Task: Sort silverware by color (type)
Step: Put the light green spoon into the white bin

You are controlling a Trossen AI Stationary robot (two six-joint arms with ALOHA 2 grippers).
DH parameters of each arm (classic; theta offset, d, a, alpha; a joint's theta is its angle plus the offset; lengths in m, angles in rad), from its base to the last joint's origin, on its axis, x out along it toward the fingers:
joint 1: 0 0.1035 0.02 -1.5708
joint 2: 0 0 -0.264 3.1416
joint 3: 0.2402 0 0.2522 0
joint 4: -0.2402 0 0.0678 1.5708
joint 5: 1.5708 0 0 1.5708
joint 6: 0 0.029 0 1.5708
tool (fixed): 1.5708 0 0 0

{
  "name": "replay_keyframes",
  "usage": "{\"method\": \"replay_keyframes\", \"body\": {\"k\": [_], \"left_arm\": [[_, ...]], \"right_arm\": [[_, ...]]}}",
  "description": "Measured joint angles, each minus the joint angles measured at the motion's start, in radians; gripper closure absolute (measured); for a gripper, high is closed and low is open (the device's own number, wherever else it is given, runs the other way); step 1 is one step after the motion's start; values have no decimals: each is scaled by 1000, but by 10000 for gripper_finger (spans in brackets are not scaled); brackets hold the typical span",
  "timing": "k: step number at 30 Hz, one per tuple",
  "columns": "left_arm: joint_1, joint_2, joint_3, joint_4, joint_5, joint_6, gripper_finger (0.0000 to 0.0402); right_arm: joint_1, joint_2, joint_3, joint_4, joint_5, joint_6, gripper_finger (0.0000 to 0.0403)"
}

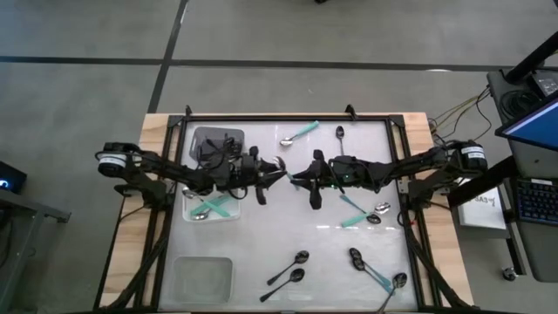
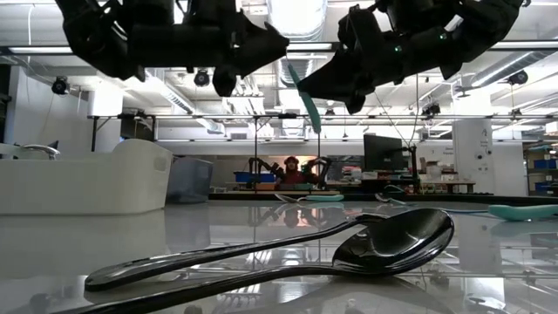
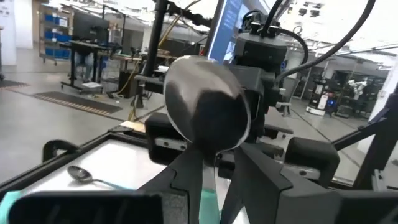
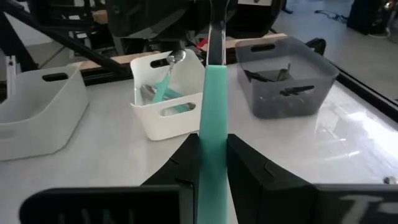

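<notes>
I should take the neck under the bowl with my left gripper before I open my right gripper, because my right gripper is holding the teal handle far away from the white bin.
One spoon with a silver bowl and a teal handle hangs high over the table's middle, between my two grippers. It stands roughly upright, bowl up. My right gripper is shut on the handle. My left gripper faces it from the table's left. Its fingers stand on either side of the thin neck just under the bowl, with a gap showing. In the low view the teal handle slants down below both grippers. My right gripper pinches the teal handle by its two edges, between the two fingers, part way along its length. The fingers come in about level from the table's right and lie across the handle. The spoon is lifted clear, and its free end hangs below.
Three bins stand along the left: a grey one holding black pieces, a white one holding teal-handled spoons, and a clear one. Loose spoons lie at the far middle, at the right and near the front.
</notes>
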State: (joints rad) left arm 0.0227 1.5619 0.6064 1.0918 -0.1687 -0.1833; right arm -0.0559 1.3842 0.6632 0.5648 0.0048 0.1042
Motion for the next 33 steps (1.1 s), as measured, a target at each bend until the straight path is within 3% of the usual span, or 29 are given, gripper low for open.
{"method": "replay_keyframes", "body": {"k": [19,25,28,33], "left_arm": [[1,3,24,-39,-5,15,327],[0,3,38,-65,-1,31,386],[1,3,38,-72,-4,27,389],[2,2,28,-75,-8,6,395]], "right_arm": [[10,-1,29,14,14,-128,359],[13,0,32,-9,19,-125,359],[13,0,32,-13,20,-107,356],[15,-1,32,-21,25,-66,314]]}}
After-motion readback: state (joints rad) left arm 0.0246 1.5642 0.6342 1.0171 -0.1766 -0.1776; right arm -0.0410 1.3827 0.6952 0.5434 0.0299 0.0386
